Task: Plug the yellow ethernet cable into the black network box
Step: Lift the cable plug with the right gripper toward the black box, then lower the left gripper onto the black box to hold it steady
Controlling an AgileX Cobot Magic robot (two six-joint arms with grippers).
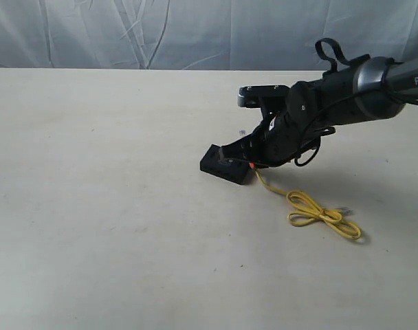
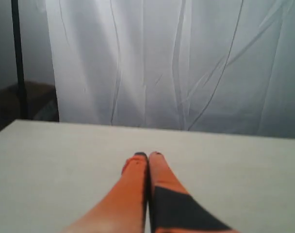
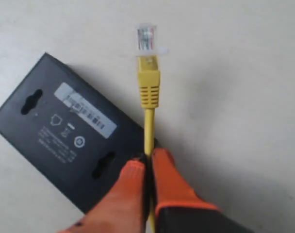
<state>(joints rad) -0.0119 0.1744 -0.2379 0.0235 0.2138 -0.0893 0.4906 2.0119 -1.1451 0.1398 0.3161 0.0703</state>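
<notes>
The clear plug (image 3: 146,40) sticks out past the edge of the slanted black network box. Next, my right gripper pulls back and turns the plug to face the box (image 1: 223,165).
My right gripper (image 3: 148,156) is shut on the yellow ethernet cable (image 3: 149,131), a little behind its yellow boot. The clear plug (image 3: 147,38) sticks out past the fingertips, free in the air over the table. The black network box (image 3: 65,128) lies flat beside the cable, label strip up, and the plug is beyond the box's edge, not in it. In the exterior view the right gripper (image 1: 254,163) hovers at the box (image 1: 225,165), and the cable (image 1: 319,213) trails right with its bundled loop on the table. My left gripper (image 2: 148,155) is shut and empty, away from both.
A pale tabletop (image 1: 99,206) spreads all around the box. A white curtain (image 1: 161,31) hangs behind the far edge. The right arm (image 1: 360,86) reaches in from the right.
</notes>
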